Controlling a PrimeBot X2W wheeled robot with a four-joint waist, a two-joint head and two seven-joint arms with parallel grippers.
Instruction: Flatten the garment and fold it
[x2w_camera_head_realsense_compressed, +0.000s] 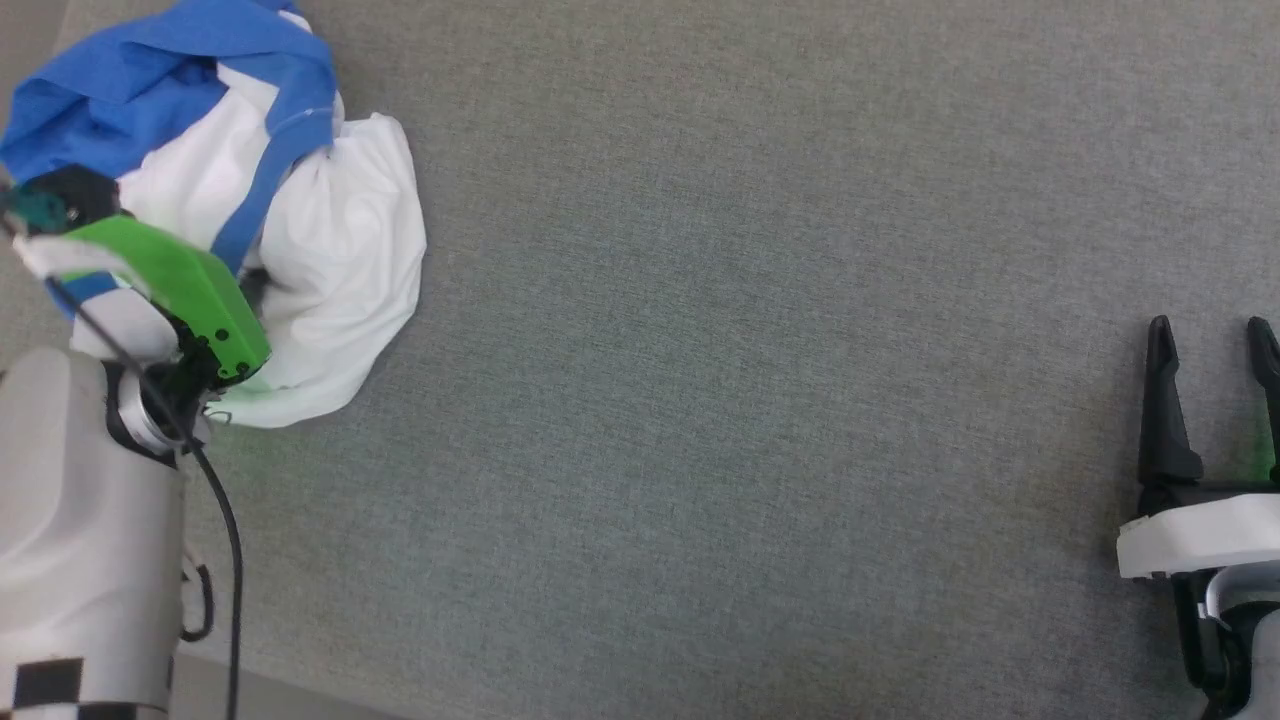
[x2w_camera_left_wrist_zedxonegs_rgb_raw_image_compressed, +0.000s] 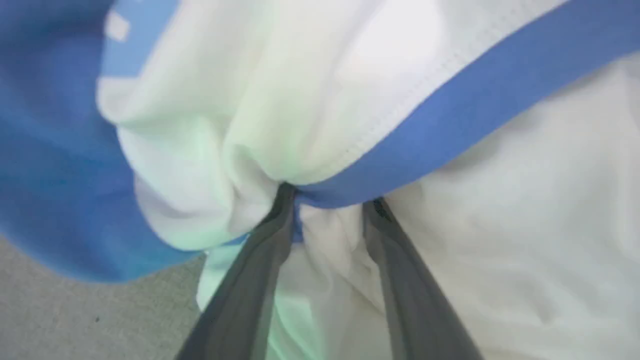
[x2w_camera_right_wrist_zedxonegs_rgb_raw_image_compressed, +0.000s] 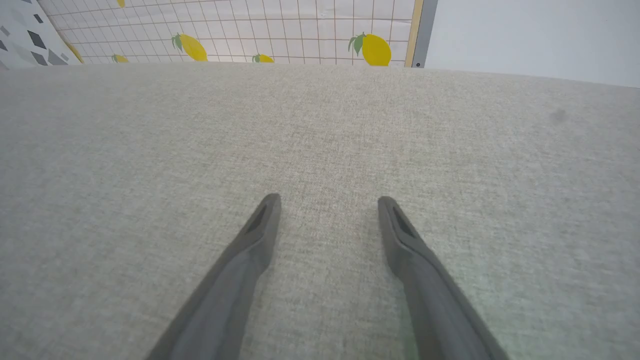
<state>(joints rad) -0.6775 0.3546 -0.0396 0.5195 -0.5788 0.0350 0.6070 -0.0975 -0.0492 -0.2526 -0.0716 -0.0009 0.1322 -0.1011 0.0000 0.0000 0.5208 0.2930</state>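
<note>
The white body will follow behind the blue sleeve (x2w_camera_head_realsense_compressed: 126, 82) and spread out smooth when the robot pulls, because the white body is lying in soft, loose puffs (x2w_camera_head_realsense_compressed: 348, 246).
The garment (x2w_camera_head_realsense_compressed: 340, 250) lies crumpled in a heap at the far left of the grey table, white body with blue sleeves and a blue band across it. My left arm's green wrist housing (x2w_camera_head_realsense_compressed: 190, 290) rests over the heap's near side, fingers buried in the cloth. In the left wrist view my left gripper (x2w_camera_left_wrist_zedxonegs_rgb_raw_image_compressed: 331, 205) has its two dark fingers (x2w_camera_left_wrist_zedxonegs_rgb_raw_image_compressed: 250, 290) a moderate gap apart, with white fabric (x2w_camera_left_wrist_zedxonegs_rgb_raw_image_compressed: 500, 225) bunched between them and the tips under the blue band (x2w_camera_left_wrist_zedxonegs_rgb_raw_image_compressed: 450, 125). My right gripper (x2w_camera_head_realsense_compressed: 1212, 335) (x2w_camera_right_wrist_zedxonegs_rgb_raw_image_compressed: 327, 202) stands open over bare table at the far right.
The grey fabric-covered table (x2w_camera_head_realsense_compressed: 700, 400) stretches wide between the two arms. Its front edge (x2w_camera_head_realsense_compressed: 300, 690) shows at the lower left. A black cable (x2w_camera_head_realsense_compressed: 225, 520) hangs beside my left forearm. A tiled wall with lemon prints (x2w_camera_right_wrist_zedxonegs_rgb_raw_image_compressed: 250, 30) stands beyond the table's far edge.
</note>
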